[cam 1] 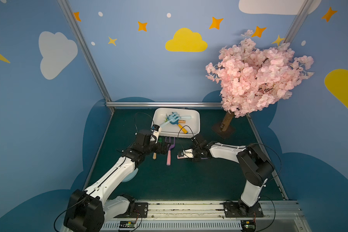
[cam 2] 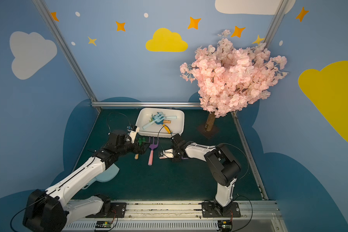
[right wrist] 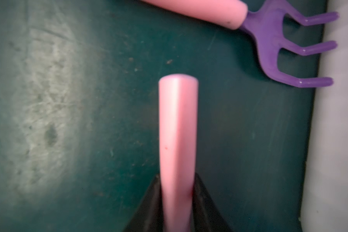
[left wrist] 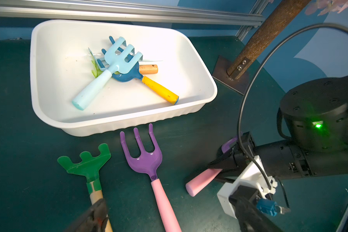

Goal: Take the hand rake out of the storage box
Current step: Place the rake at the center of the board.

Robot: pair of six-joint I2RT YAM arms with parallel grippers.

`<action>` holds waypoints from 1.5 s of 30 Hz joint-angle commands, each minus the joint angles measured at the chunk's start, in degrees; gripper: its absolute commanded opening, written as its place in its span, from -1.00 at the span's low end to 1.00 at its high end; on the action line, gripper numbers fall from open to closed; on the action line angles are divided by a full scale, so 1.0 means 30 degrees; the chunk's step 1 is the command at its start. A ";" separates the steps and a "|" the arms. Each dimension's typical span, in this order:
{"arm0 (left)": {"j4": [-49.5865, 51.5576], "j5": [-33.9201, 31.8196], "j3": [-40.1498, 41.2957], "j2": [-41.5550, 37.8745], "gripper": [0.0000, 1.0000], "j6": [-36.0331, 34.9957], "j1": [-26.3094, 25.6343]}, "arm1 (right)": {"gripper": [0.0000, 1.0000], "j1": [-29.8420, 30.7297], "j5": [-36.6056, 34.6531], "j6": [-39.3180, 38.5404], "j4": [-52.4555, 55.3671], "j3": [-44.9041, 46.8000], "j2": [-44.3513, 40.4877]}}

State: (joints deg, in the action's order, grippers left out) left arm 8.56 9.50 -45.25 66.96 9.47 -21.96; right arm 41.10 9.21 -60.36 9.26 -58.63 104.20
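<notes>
The purple-headed tool [left wrist: 228,144] in my right gripper slants away from the purple fork, so I should grab its pink handle [left wrist: 202,182] with my left gripper and turn it parallel.
The white storage box [cam 1: 199,125] [left wrist: 33,80] stands at the back of the green mat. Inside it a light-blue hand rake [left wrist: 119,58] [cam 1: 172,117] lies across a dark-blue rake with a yellow handle [left wrist: 159,88] and a wooden handle. My right gripper [right wrist: 177,178] [cam 1: 195,158] is low over the mat in front of the box, shut on the pink handle [right wrist: 178,124] of a purple-headed tool. My left gripper [left wrist: 173,219] [cam 1: 165,147] is open, its fingers in the air above the green rake.
On the mat in front of the box lie a green rake with a wooden handle [left wrist: 86,162] and the purple fork [cam 1: 170,148]. A pink blossom tree [cam 1: 257,74] on a brown base plate [cam 1: 223,128] stands at the back right. Metal rails edge the mat.
</notes>
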 commanded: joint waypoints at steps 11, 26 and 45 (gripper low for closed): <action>0.0984 0.2122 -0.1224 0.1141 1.00 -0.2702 -0.1148 | 0.86 -0.1367 -0.4274 0.7197 0.0804 -0.0170 -0.4365; 0.3954 0.0103 -0.7339 1.1651 0.84 -0.8250 -0.7690 | 0.87 -0.7047 -0.6183 2.0927 0.3144 0.2408 -1.1205; 0.5110 -0.3459 -1.0135 1.6550 -0.48 -0.7352 -0.8882 | 0.87 -0.9363 -0.3547 2.3003 0.0064 0.4857 -1.2765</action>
State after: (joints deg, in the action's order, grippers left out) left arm 22.87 0.40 -76.97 115.92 -14.46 -48.53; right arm 13.37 -2.76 7.49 12.08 -44.60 67.35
